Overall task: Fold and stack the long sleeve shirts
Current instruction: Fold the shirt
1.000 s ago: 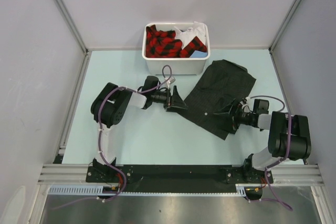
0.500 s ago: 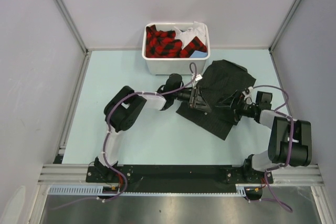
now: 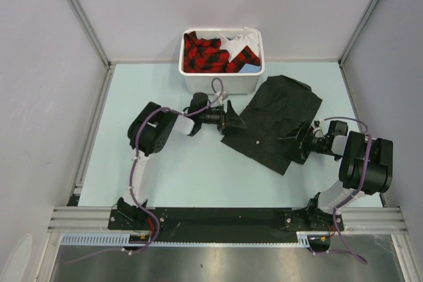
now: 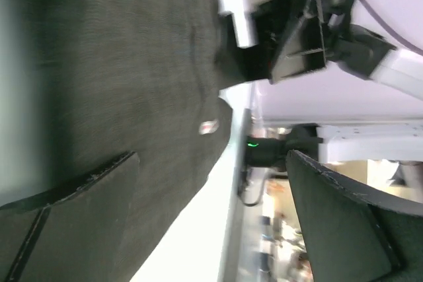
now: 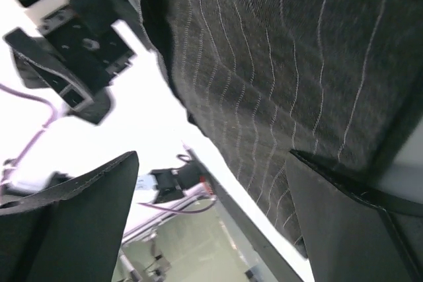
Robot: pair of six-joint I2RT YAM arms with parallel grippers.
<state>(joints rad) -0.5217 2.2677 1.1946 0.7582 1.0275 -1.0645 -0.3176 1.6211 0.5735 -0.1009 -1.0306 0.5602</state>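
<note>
A small white button (image 3: pixel 257 142) sits next to a long seam. So I expect the black pinstriped shirt (image 3: pixel 269 129) to show another hidden button when I fold it.
The black pinstriped long sleeve shirt (image 3: pixel 274 120) lies folded flat on the table, right of centre. My left gripper (image 3: pixel 232 122) is open at the shirt's left edge, lying on its side. In the left wrist view (image 4: pixel 211 222) the dark cloth (image 4: pixel 119 64) with a small white label (image 4: pixel 209 126) fills the left side. My right gripper (image 3: pixel 295 144) is open at the shirt's lower right edge. In the right wrist view (image 5: pixel 211 222) the pinstriped cloth (image 5: pixel 284 64) lies beside one finger. Neither gripper holds anything.
A white bin (image 3: pixel 221 84) with red and black plaid clothes stands at the back, just behind the left gripper. Grey walls close the table on three sides. The pale blue table top (image 3: pixel 178 170) shows left of the shirt.
My left gripper reached over the shirt half a second ago and has now drawn back left to its edge. My right arm shifted slightly. The shirt lies about as before.
</note>
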